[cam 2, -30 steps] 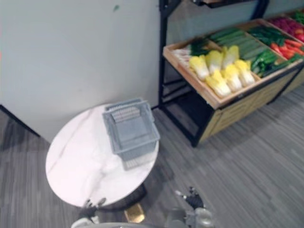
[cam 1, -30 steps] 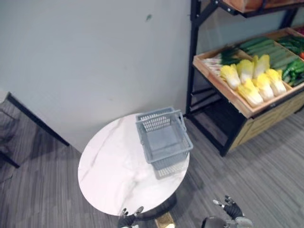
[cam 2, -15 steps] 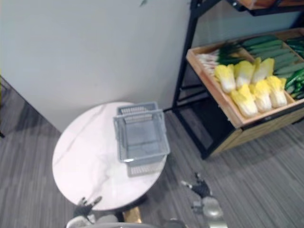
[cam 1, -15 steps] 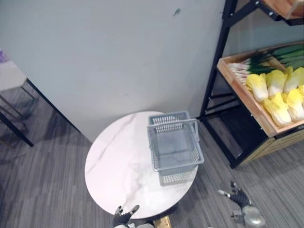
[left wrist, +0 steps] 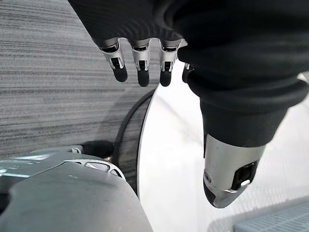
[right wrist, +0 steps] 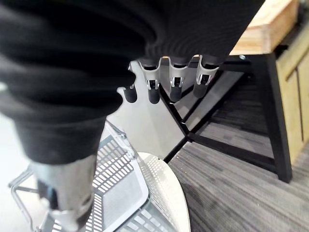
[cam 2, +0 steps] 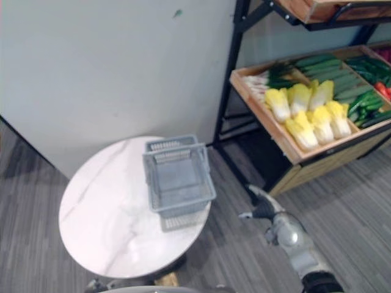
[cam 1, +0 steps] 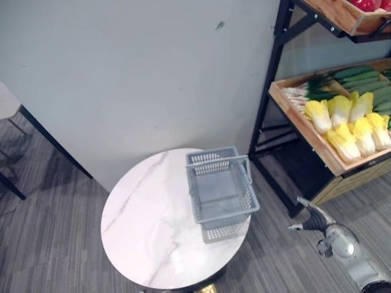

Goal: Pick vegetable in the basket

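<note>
The grey handle is attached to the basket's rim [cam 1: 221, 189] at small side pivots [cam 1: 250, 181], so I expect the basket to hang below the handle with its opening up when I lift.
An empty grey plastic basket [cam 1: 221, 192] with its handle raised stands on the right part of a round white marble table [cam 1: 153, 232]. Yellow napa cabbages [cam 1: 348, 125] lie in a wooden shelf crate [cam 2: 269, 131] at the right, beside scallions [cam 1: 305, 91] and green cucumbers [cam 2: 324, 67]. My right hand [cam 1: 308, 217] hangs open over the floor between the table and the shelf, holding nothing. Its wrist view shows straight fingers [right wrist: 174, 79] above the basket [right wrist: 120, 188]. My left hand [left wrist: 140, 63] is open and empty over the table's near edge [left wrist: 178, 159].
A black metal shelf frame [cam 1: 269, 104] stands against the grey wall, its lower bars close to my right hand. An upper crate [cam 1: 351, 12] holds red fruit. A dark-legged table [cam 1: 52, 146] stands at the far left. Grey floor surrounds the round table.
My right arm has risen and reached forward, bringing the hand up between table and shelf. The left hand has dropped from the eye views' lower edge. The camera has shifted.
</note>
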{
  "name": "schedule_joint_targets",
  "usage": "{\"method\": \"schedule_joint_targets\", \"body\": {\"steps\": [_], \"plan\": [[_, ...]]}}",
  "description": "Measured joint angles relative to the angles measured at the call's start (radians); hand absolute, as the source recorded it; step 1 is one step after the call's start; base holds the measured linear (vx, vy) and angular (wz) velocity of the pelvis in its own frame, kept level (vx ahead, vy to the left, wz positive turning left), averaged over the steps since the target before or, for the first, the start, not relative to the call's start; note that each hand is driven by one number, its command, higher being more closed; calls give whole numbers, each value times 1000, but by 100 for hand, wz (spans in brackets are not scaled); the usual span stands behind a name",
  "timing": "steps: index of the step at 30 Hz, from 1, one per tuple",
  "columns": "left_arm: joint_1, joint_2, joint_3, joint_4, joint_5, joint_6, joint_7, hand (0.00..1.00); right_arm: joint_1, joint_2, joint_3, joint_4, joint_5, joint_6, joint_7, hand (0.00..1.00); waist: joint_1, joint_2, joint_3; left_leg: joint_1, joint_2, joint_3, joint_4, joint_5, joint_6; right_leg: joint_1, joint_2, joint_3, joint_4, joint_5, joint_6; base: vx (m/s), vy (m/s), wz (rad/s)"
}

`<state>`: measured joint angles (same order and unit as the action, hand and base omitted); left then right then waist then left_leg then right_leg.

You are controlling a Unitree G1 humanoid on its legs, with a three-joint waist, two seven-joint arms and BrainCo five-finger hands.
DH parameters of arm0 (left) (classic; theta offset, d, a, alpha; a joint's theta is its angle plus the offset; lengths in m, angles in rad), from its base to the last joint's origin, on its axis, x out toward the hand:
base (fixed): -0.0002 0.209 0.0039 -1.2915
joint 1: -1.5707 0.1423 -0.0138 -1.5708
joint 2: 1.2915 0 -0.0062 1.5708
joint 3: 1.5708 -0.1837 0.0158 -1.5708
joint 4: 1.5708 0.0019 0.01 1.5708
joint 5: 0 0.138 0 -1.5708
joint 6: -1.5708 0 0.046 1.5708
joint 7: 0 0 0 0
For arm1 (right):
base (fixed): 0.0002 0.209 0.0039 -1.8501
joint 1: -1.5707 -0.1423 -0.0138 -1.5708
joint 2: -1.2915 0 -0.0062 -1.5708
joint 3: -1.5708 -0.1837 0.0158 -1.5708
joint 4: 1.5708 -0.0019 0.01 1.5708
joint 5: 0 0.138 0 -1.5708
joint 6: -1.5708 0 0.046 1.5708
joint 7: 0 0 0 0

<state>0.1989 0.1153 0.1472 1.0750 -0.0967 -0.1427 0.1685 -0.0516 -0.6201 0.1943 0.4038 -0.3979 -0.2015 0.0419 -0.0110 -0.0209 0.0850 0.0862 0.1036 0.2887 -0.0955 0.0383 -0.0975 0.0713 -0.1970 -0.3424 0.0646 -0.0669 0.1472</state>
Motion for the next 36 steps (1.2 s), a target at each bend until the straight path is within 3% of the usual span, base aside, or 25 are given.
{"method": "schedule_joint_targets", "body": {"steps": [5,7,13,20,27,30,36], "plan": [[0,4,-25,-1,4,0,-2,0,-191,-27,123,6,-37,-9,-11,0,14,4,-6,-44,-5,-5,0,12,8,-32,1,-4,-17,20,-1,2,0,2],[0,7,-25,-5,4,-1,-2,0,-337,-31,225,55,-51,-9,-12,0,22,-2,0,-65,-7,-31,0,26,13,-33,3,-23,-30,33,-8,-6,-9,22],[-15,7,-24,-47,0,-1,7,0,-689,-22,345,193,-83,-8,-14,0,94,-14,93,-143,0,-72,0,68,18,-78,18,-53,-56,73,-24,-86,0,19],[-53,7,-21,-50,-18,-2,29,0,-917,9,363,351,-109,29,-64,0,153,-24,163,-213,5,-110,-5,101,28,-128,24,-69,-48,86,-27,-84,13,15],[-114,7,-22,-66,-22,-22,55,0,-1018,19,356,445,-114,62,-102,0,158,-27,216,-270,6,-133,-1,121,31,-180,22,-80,-27,87,-29,-18,8,7],[-145,6,-24,-91,-58,-23,63,0,-1047,30,273,517,-114,76,-124,0,177,-26,253,-285,8,-141,-1,127,31,-190,24,-89,-23,87,-29,16,-5,9],[-174,7,-26,-99,-58,-26,65,0,-1108,31,229,573,-114,91,-135,0,185,-21,283,-315,5,-167,0,133,31,-210,22,-100,-14,85,-31,32,-2,12]]}}
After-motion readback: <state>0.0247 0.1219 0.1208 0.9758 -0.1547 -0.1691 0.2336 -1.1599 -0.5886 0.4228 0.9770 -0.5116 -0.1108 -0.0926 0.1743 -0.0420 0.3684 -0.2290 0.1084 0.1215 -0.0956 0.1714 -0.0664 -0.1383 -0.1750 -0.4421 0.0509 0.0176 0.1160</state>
